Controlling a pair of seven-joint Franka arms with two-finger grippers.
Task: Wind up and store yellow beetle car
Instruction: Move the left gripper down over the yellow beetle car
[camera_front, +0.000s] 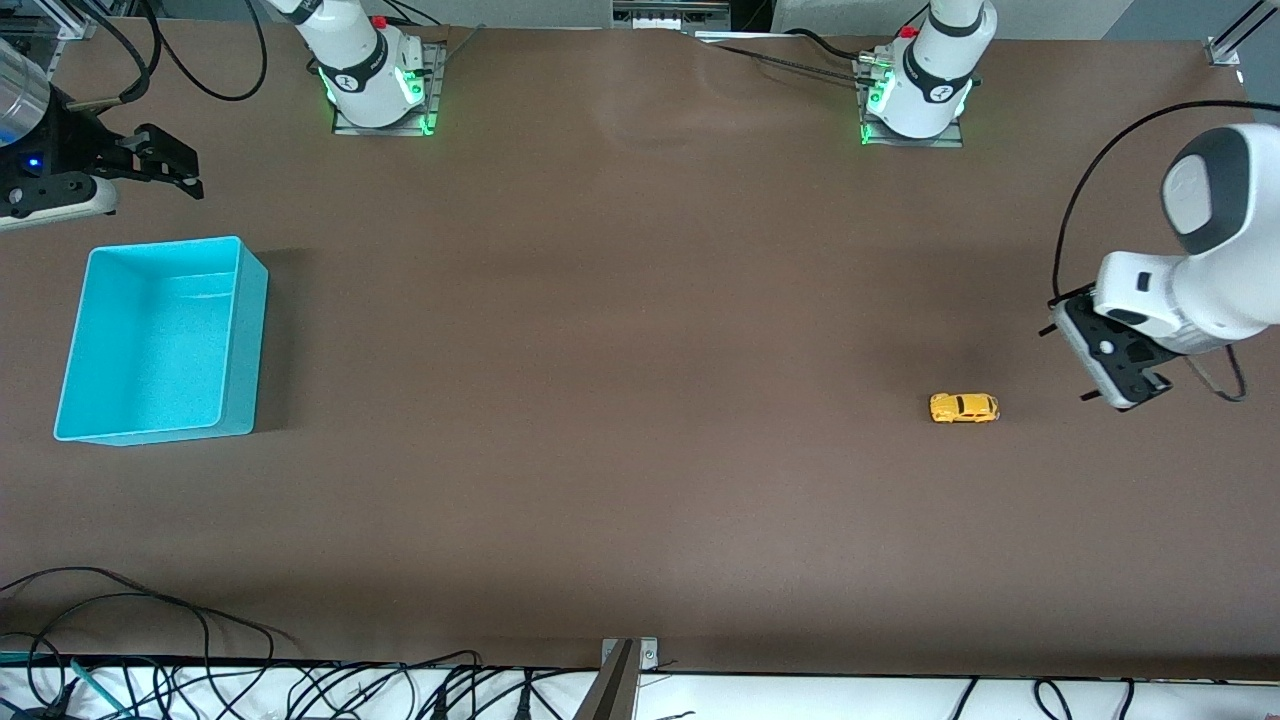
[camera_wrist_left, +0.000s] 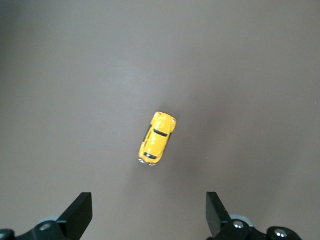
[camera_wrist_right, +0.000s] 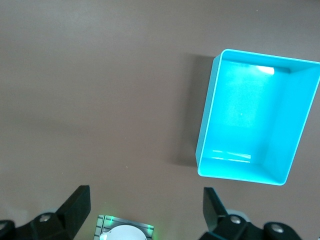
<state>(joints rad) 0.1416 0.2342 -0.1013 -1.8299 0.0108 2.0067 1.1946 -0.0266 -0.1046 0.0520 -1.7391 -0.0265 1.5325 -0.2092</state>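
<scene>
My gripper will pull back and release the yellow beetle car (camera_front: 964, 408), and the car should shoot across to the turquoise bin, because its nose (camera_front: 936, 409) points that way.
The yellow beetle car (camera_front: 964, 407) stands on its wheels on the brown table, toward the left arm's end. It also shows in the left wrist view (camera_wrist_left: 157, 138). My left gripper (camera_front: 1125, 392) hangs open and empty above the table, beside the car, closer to the left arm's end; in its wrist view (camera_wrist_left: 149, 215) the car lies ahead of the spread fingers. The turquoise bin (camera_front: 150, 340) stands empty at the right arm's end and shows in the right wrist view (camera_wrist_right: 245, 115). My right gripper (camera_front: 190, 172) is open and empty in the air beside the bin, also seen in its wrist view (camera_wrist_right: 147, 212).
The two arm bases (camera_front: 375, 85) (camera_front: 915, 95) stand along the table edge farthest from the front camera. Cables (camera_front: 150, 620) and a metal bracket (camera_front: 625, 665) lie at the edge nearest that camera. The right arm's base (camera_wrist_right: 125, 232) shows under the right gripper.
</scene>
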